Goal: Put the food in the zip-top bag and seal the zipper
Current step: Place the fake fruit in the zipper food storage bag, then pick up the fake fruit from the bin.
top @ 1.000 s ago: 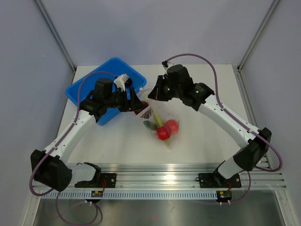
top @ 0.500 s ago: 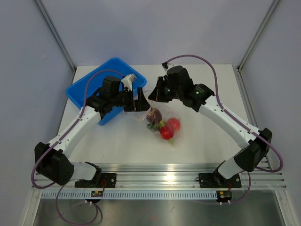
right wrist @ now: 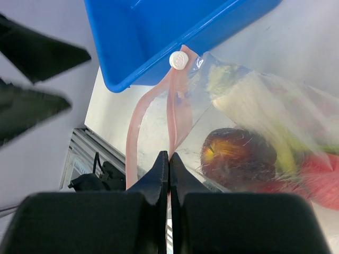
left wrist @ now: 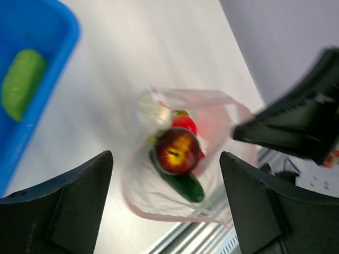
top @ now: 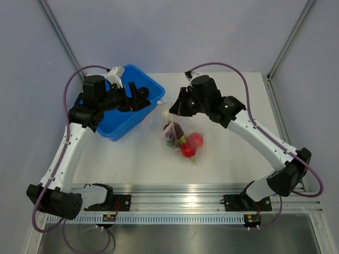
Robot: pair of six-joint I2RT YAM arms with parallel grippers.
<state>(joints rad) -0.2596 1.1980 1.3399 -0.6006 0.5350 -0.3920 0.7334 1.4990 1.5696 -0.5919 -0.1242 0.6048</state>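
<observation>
The robot's right gripper is holding the bag's opening open, so the left gripper should go on reaching toward the dark fruit in the blue bin until its fingers grip the fruit.
The zip-top bag lies open at mid-table, its mouth toward the blue bin. Inside it are a dark maroon fruit, two red fruits, a green cucumber piece and a pale stalk. My right gripper is shut on the pink zipper strip at the bag's mouth and holds that edge up. My left gripper hangs open over the bin's near corner, left of the bag, with nothing between its fingers. One green food piece lies in the bin.
The blue bin stands at the back left, its corner touching the bag's mouth. A white slider sits at the zipper's end by the bin wall. A metal rail runs along the table's front edge.
My left gripper let the dark maroon fruit drop into the bag, then drew back left and up over the blue bin. The right gripper kept its hold on the zipper edge.
</observation>
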